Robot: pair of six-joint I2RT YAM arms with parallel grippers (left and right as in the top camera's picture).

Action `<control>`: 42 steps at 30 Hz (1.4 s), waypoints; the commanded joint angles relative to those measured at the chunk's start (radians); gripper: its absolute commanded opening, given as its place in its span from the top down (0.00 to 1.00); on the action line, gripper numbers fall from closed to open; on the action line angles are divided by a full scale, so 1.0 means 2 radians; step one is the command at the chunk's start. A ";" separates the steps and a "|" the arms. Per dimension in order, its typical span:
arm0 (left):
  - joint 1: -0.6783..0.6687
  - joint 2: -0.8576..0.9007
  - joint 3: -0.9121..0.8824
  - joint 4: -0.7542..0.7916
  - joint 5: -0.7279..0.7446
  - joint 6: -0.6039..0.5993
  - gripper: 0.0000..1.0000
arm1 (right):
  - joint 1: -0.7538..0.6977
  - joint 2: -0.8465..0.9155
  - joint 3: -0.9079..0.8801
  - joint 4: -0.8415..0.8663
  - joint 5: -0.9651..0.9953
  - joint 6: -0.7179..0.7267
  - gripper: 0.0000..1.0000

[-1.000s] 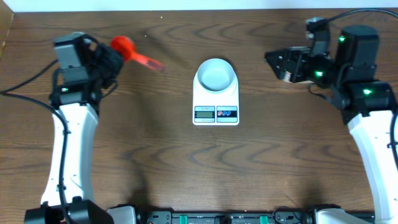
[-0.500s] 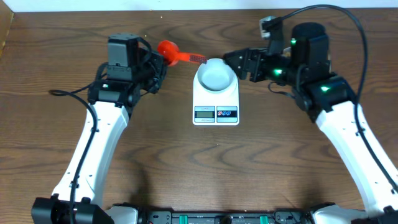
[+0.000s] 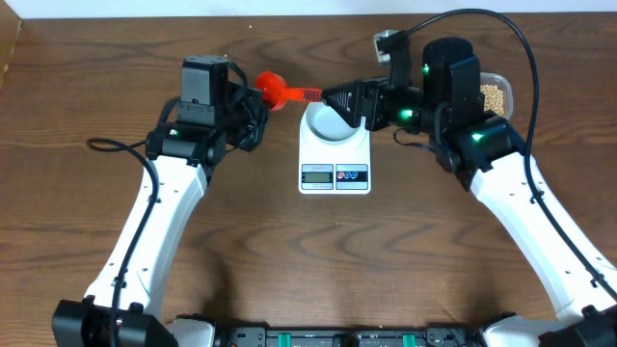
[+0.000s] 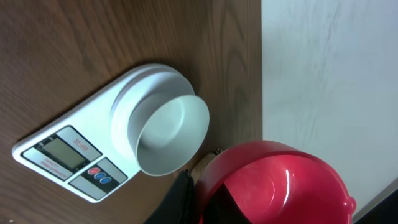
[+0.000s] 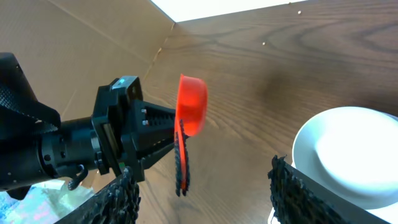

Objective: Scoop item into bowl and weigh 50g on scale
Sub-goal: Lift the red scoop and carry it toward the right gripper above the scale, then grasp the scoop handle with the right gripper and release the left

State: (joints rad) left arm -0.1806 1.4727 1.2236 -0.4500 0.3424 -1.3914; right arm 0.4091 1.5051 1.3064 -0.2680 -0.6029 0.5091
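Observation:
The red scoop's handle [image 3: 307,94] points into my right gripper's open fingers [image 3: 324,95]. My left gripper should keep moving the scoop there until those fingers close, and then let go.
The pale bowl [image 3: 335,123] stands on the white scale [image 3: 335,159] at mid-table. My left gripper [image 3: 253,102] is shut on a red scoop [image 3: 271,87], held sideways just left of the bowl, handle [image 3: 308,93] pointing right. In the left wrist view the scoop cup [image 4: 273,183] looks empty, next to the bowl [image 4: 171,134] and the scale [image 4: 65,155]. My right gripper [image 3: 335,98] is open over the bowl's far-left rim. In the right wrist view its fingers [image 5: 115,199] straddle the scoop's handle [image 5: 181,168] without touching it. The beans [image 3: 495,96] lie in a tub.
The clear plastic tub [image 3: 505,82] with the beans stands at the far right behind the right arm. The table's back edge meets a white wall [image 4: 329,74] just behind the scoop. A cardboard wall [image 5: 74,43] stands at the left.
Both arms have swung in toward the centre. The left gripper carried the scoop right to beside the bowl. The right gripper moved left over the bowl, uncovering the tub.

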 commanded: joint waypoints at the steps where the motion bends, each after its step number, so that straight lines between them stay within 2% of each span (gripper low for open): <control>1: -0.016 0.005 0.004 -0.003 0.005 -0.009 0.93 | 0.013 0.007 0.007 0.002 -0.005 0.004 0.37; 12: -0.037 0.005 0.004 -0.007 0.005 -0.010 0.93 | 0.022 0.019 0.007 0.003 -0.005 0.009 0.53; 19: -0.037 0.005 0.004 -0.010 0.007 -0.008 0.93 | 0.022 0.019 0.007 0.003 -0.005 0.009 0.68; 29: -0.044 0.005 0.004 -0.010 0.008 -0.008 0.92 | 0.022 0.019 0.007 0.001 -0.005 0.009 0.75; 35: -0.051 0.005 0.004 -0.010 0.008 -0.004 0.93 | 0.022 0.019 0.007 -0.004 -0.005 0.009 0.82; 38: -0.051 0.005 0.004 -0.010 0.008 -0.004 0.93 | 0.022 0.019 0.007 -0.006 -0.005 0.009 0.87; 41: -0.051 0.005 0.004 -0.010 0.008 -0.004 0.93 | 0.022 0.019 0.007 -0.007 -0.005 0.009 0.99; 42: -0.051 0.005 0.004 -0.010 0.008 -0.004 0.93 | 0.022 0.019 0.007 -0.007 -0.005 0.009 0.99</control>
State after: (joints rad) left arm -0.2821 1.4731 1.2236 -0.4675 0.3462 -1.4097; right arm 0.4492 1.5444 1.3064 -0.2794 -0.6060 0.5335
